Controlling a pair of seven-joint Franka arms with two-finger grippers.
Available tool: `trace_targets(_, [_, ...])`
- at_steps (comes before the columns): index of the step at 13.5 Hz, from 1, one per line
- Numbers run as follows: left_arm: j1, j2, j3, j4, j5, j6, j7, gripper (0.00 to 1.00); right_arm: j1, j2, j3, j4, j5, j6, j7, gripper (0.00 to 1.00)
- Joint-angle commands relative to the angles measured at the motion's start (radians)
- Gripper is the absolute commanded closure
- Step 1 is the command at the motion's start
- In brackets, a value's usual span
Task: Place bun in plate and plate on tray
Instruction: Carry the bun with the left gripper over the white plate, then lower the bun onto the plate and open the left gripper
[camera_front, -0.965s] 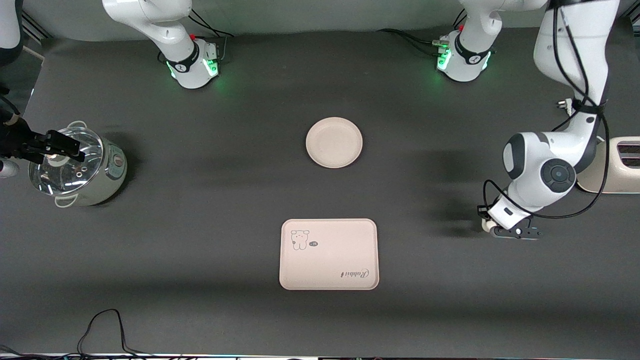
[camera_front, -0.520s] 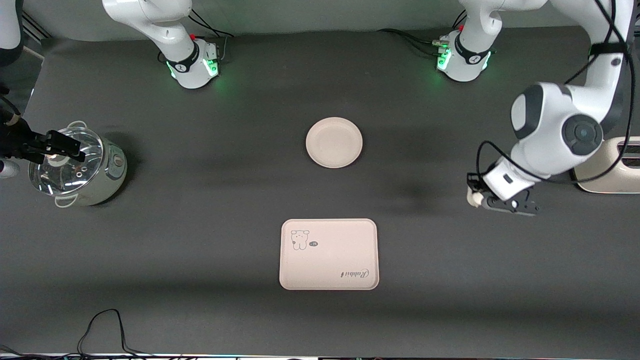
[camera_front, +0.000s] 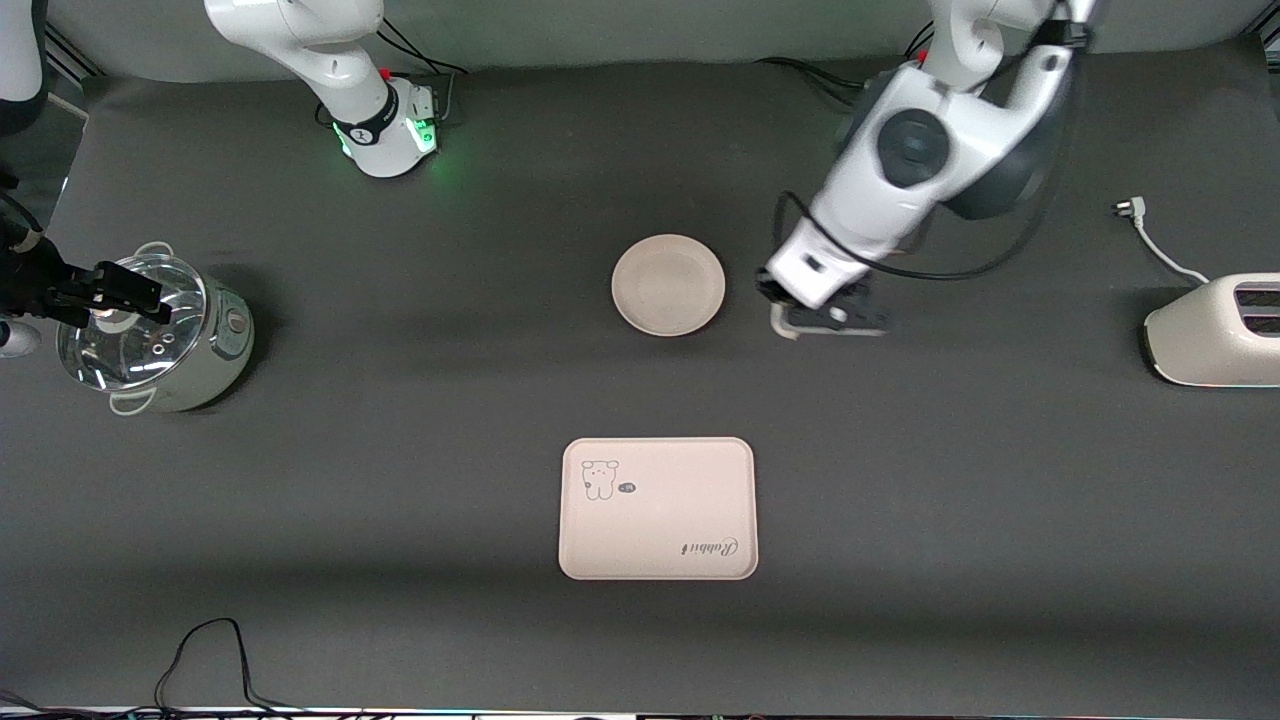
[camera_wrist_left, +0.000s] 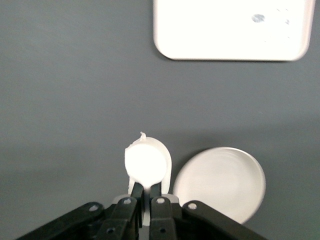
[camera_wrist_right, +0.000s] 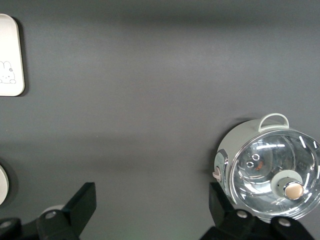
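Note:
The robot's left gripper has the bun (camera_wrist_left: 146, 162) hanging beside the empty plate (camera_front: 668, 284), so it should keep moving the bun across until the bun is inside the plate's rim, then let go.
My left gripper (camera_front: 790, 325) is shut on the bun (camera_front: 779, 323), a small off-white lump, and holds it above the table just beside the plate (camera_front: 668, 285), toward the left arm's end. In the left wrist view the bun (camera_wrist_left: 146, 162) sits pinched between the fingertips of the left gripper (camera_wrist_left: 146, 189), with the round cream plate (camera_wrist_left: 220, 182) next to it and the tray (camera_wrist_left: 230, 30) farther off. The cream-pink tray (camera_front: 657, 508) lies nearer to the front camera than the plate. My right gripper (camera_wrist_right: 150, 210) is open and empty, waiting by the pot (camera_wrist_right: 270, 175).
A pot with a glass lid (camera_front: 150, 335) stands at the right arm's end of the table. A cream toaster (camera_front: 1215, 330) with its loose plug (camera_front: 1130, 208) stands at the left arm's end. A black cable (camera_front: 210, 650) lies near the front edge.
My left gripper has carried the bun up from the table near the toaster and across toward the plate. The right arm, plate and tray have not moved.

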Motion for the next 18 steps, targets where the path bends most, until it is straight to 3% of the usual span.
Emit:
trace_targets(1, [-0.137, 0.055, 0.020, -0.049, 0.007, 0.124, -0.163, 1.00, -0.003, -0.010, -0.005, -0.007, -0.011, 0.000, -0.015, 0.00])
trace_targets(4, [-0.250, 0.175, 0.020, -0.051, 0.130, 0.211, -0.383, 1.00, -0.003, -0.010, -0.005, -0.012, -0.011, 0.000, -0.015, 0.00])
trace_targets(8, [-0.325, 0.321, 0.019, -0.049, 0.139, 0.364, -0.486, 1.00, -0.003, -0.010, -0.005, -0.013, -0.011, 0.000, -0.017, 0.00])
trace_targets(9, [-0.331, 0.342, 0.020, -0.049, 0.139, 0.386, -0.487, 0.96, -0.003, -0.010, -0.005, -0.013, -0.011, 0.000, -0.017, 0.00])
trace_targets(10, [-0.331, 0.356, 0.019, -0.049, 0.141, 0.392, -0.487, 0.83, -0.003, -0.010, -0.005, -0.013, -0.011, 0.000, -0.017, 0.00])
trace_targets(12, [-0.331, 0.361, 0.019, -0.051, 0.141, 0.392, -0.489, 0.06, -0.003, -0.010, -0.005, -0.015, -0.011, 0.000, -0.017, 0.00])
trace_targets(14, [-0.333, 0.361, 0.020, -0.051, 0.141, 0.392, -0.489, 0.01, -0.003, -0.010, -0.007, -0.015, -0.011, 0.000, -0.015, 0.00])
trace_targets(18, [-0.331, 0.361, 0.020, -0.051, 0.144, 0.392, -0.487, 0.01, -0.003, -0.010, -0.005, -0.015, -0.011, 0.000, -0.017, 0.00])
